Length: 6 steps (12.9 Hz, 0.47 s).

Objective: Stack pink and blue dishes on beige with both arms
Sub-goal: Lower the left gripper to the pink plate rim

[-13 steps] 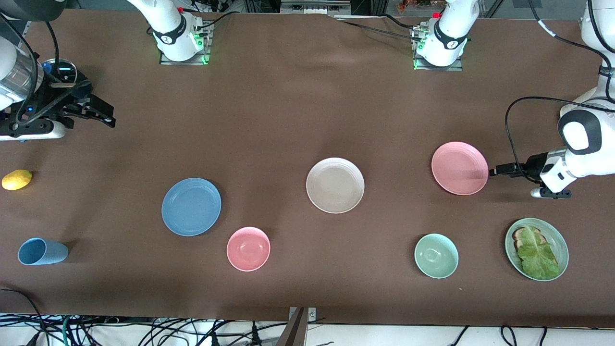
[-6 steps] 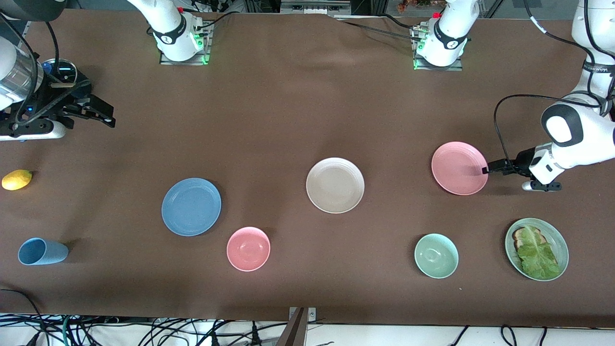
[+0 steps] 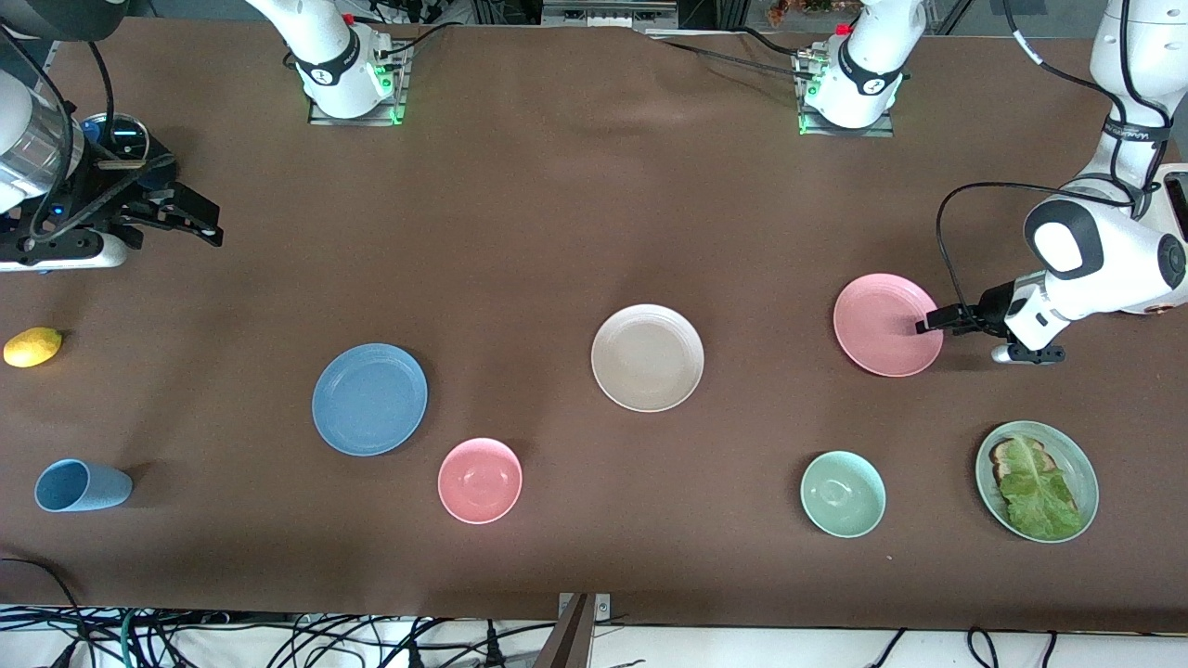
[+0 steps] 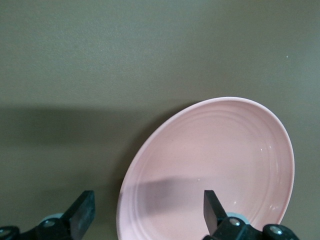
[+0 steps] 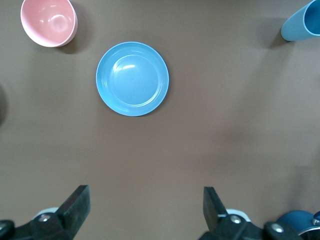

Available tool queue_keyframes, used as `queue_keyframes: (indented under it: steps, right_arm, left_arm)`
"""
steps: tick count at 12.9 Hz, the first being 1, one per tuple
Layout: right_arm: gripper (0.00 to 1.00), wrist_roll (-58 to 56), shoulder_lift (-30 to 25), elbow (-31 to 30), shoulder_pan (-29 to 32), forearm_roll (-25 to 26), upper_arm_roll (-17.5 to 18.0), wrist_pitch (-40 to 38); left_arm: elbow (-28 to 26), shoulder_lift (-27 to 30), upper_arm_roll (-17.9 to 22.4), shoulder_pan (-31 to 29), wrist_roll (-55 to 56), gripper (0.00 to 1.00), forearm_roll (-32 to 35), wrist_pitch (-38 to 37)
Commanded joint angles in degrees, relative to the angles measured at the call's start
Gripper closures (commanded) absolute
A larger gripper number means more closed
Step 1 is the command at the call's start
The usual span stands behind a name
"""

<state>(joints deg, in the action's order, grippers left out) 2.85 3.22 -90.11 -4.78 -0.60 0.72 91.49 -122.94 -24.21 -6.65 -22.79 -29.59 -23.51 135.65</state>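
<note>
The two plates' round rims look equally wide, so when the robot stacks the pink plate [image 3: 886,325], it should cover the beige plate [image 3: 647,357] completely.
The pink plate [image 3: 886,325] lies flat toward the left arm's end of the table. My left gripper [image 3: 928,327] is low at its rim and open. In the left wrist view the pink plate [image 4: 215,165] takes up the lower right of the frame, and the left gripper [image 4: 148,207] straddles its rim, one finger over the plate and one outside it. The beige plate [image 3: 647,357] sits mid-table, bare. The blue plate [image 3: 369,399] lies toward the right arm's end. My right gripper [image 3: 200,223] waits open, high over bare table there. Its wrist view shows the blue plate [image 5: 132,78] well clear of the right gripper [image 5: 145,200].
A pink bowl [image 3: 480,480] and a blue cup [image 3: 79,485] on its side lie nearer the camera than the blue plate. A green bowl [image 3: 843,494] and a green plate with lettuce [image 3: 1037,481] lie nearer the camera than the pink plate. A lemon [image 3: 32,346] rests at the right arm's end.
My left gripper has slid in toward the pink plate, from beside it to straddling its rim. The plate and the right arm have not moved.
</note>
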Motion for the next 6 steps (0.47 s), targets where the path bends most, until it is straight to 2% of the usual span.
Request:
queue_keyframes:
  steps: [1, 2, 4, 5, 6]
  right_arm:
    - [0.0, 0.6, -0.8, -0.1, 0.0, -0.3, 0.0, -0.3]
    - [0.0, 0.6, -0.8, -0.1, 0.0, -0.3, 0.0, -0.3]
    - [0.0, 0.6, -0.8, -0.1, 0.0, -0.3, 0.0, -0.3]
    - [0.0, 0.6, -0.8, -0.1, 0.0, -0.3, 0.0, -0.3]
    - [0.0, 0.6, -0.8, -0.1, 0.0, -0.3, 0.0, -0.3]
  left_arm:
    - [-1.3, 0.1, -0.6, -0.5, -3.7, 0.11, -3.4, 1.2]
    - [-1.3, -0.6, -0.5, -0.5, -6.3, 0.15, -5.4, 2.0]
    - [-1.3, -2.6, -0.5, -1.3, -12.9, 0.15, -9.4, 3.4]
    - [-1.3, -2.9, -0.5, -1.6, -14.9, 0.21, -10.1, 3.6]
    - [-1.3, -2.9, -0.5, -1.7, -15.1, 0.32, -10.2, 3.6]
